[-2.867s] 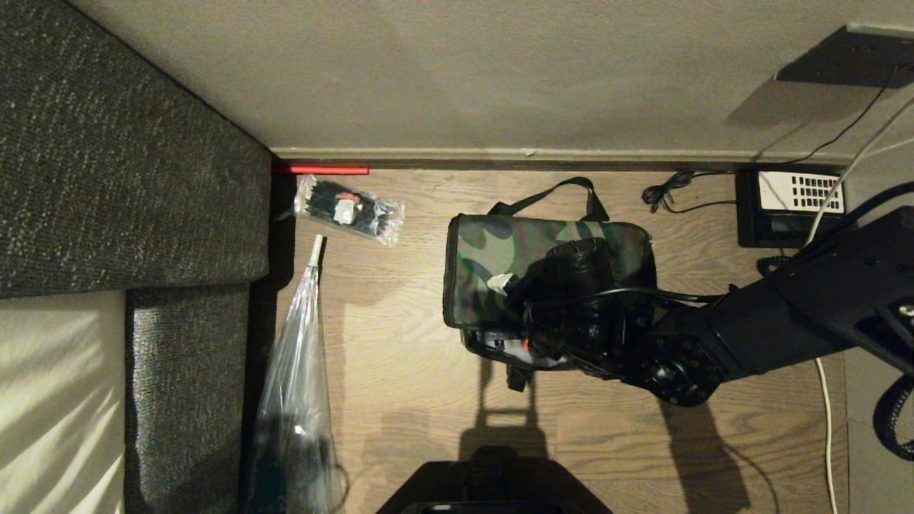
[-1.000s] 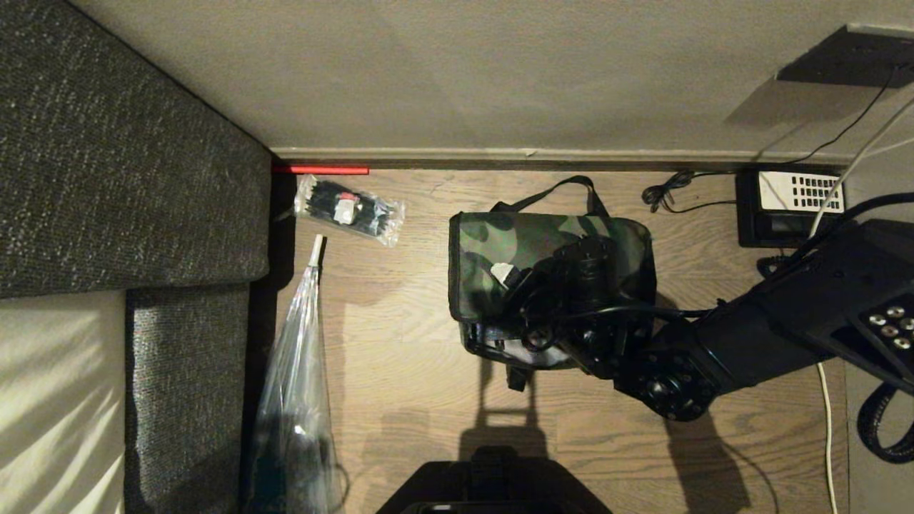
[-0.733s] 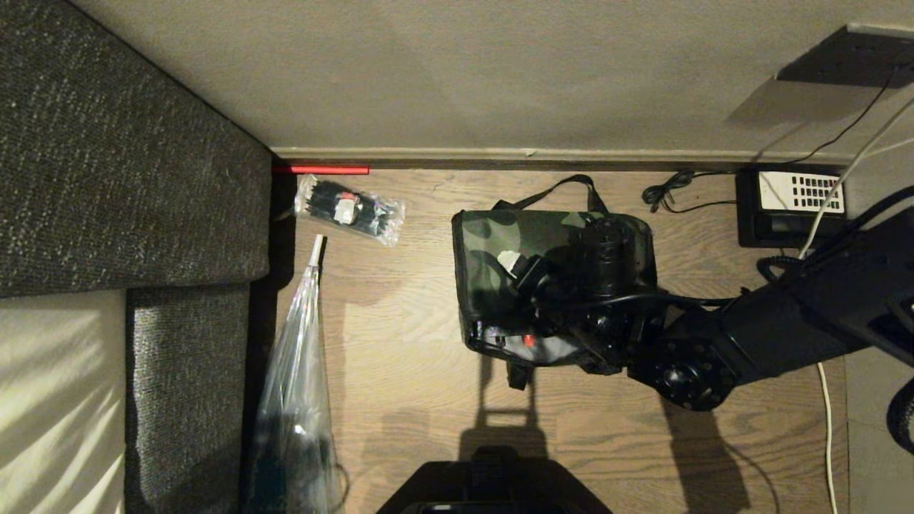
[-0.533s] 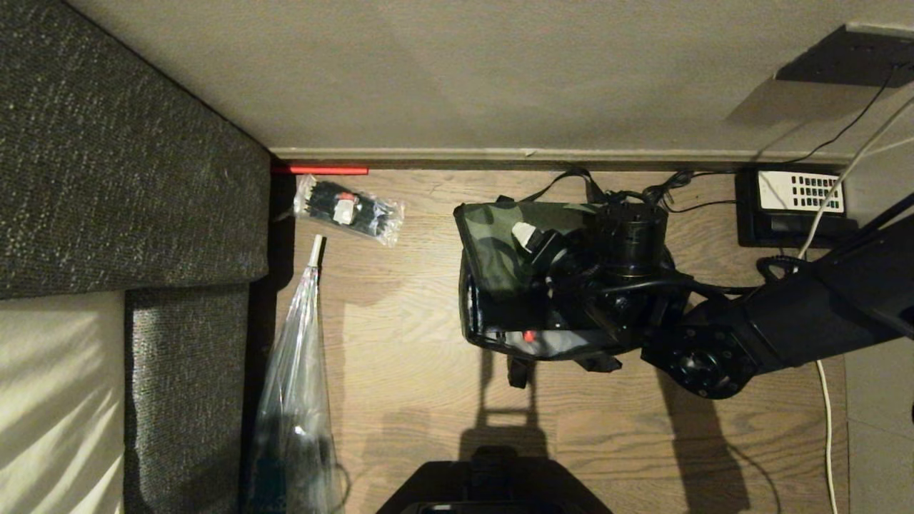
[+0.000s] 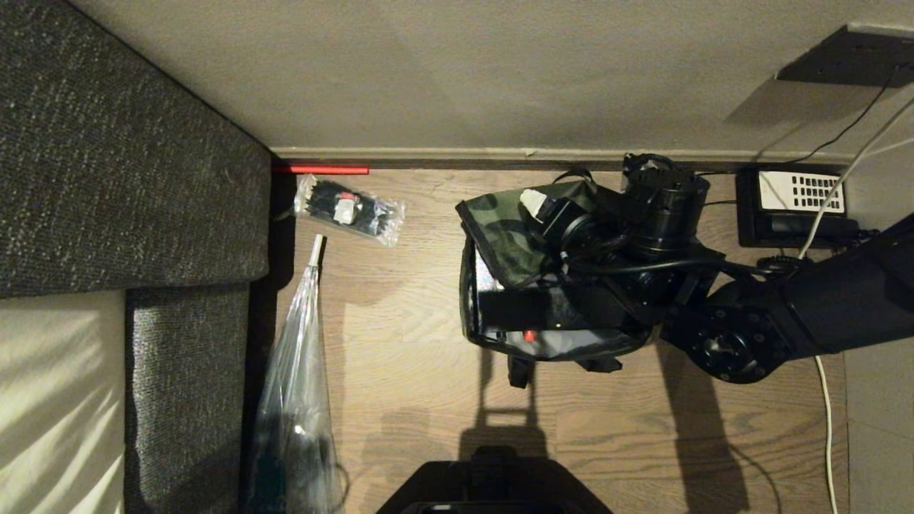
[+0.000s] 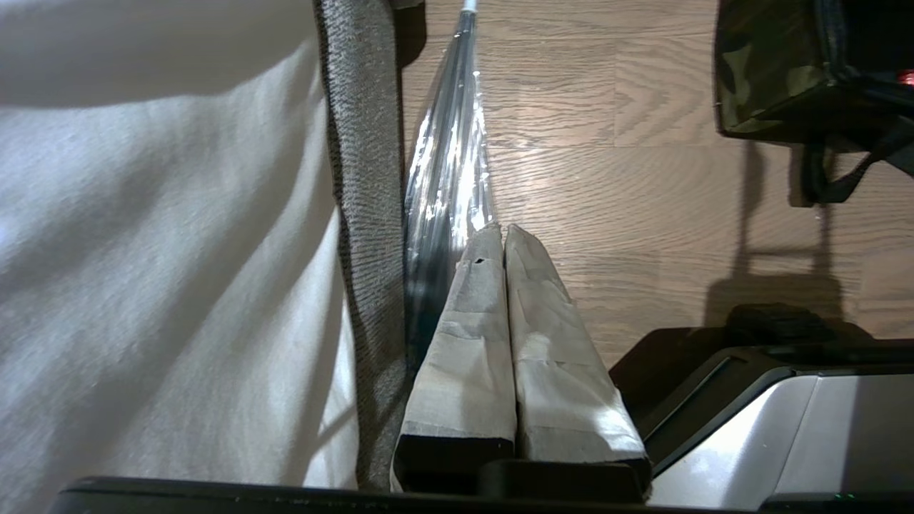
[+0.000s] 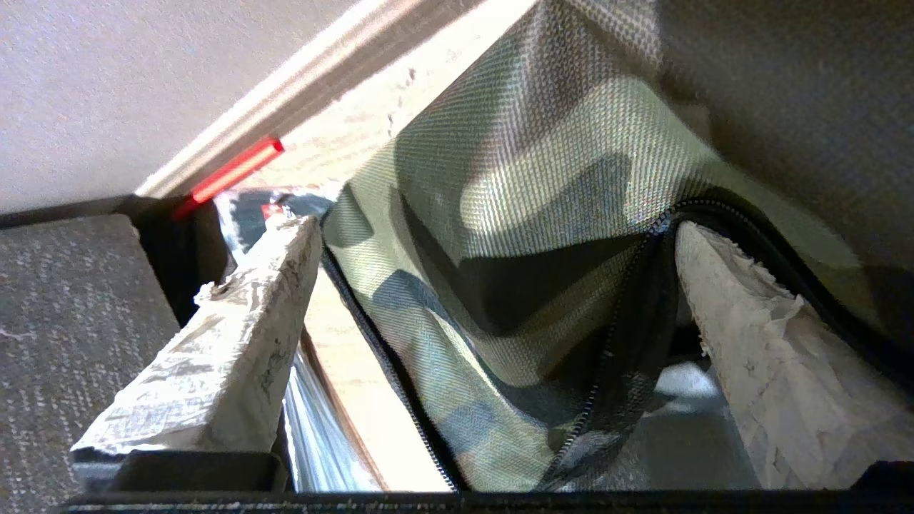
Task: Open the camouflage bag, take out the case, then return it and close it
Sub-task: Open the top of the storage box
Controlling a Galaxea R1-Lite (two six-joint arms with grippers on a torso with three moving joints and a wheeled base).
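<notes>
The bag's camouflage lid [image 5: 505, 230] will rest against the wall and stay open when I lift it back, because the wall [image 5: 548, 137] is close behind the bag.
The camouflage bag [image 5: 493, 335] stands on the wood floor near the wall. Its camouflage lid [image 5: 500, 228] is tipped up and back toward the wall. In the opening lies the black case [image 5: 510, 309], with a red dot on its front edge. My right gripper [image 5: 564, 221] is open at the raised lid. In the right wrist view the lid [image 7: 514, 178] hangs between the wide-spread fingers of the right gripper [image 7: 493, 232]; one finger [image 7: 742, 321] sits under the zipper rim. My left gripper [image 6: 500, 232] is shut and empty, parked low beside the sofa.
A clear packet of black items [image 5: 350, 209] lies left of the bag. A long clear-wrapped bundle [image 5: 296, 371] lies along the grey sofa [image 5: 128, 164]. A black telephone [image 5: 789, 207] and cables sit right of the bag by the wall. My base [image 5: 493, 485] is at the near edge.
My right gripper has swung away from me toward the wall and carried the lid up and back. The bag's opening now shows the black case inside.
</notes>
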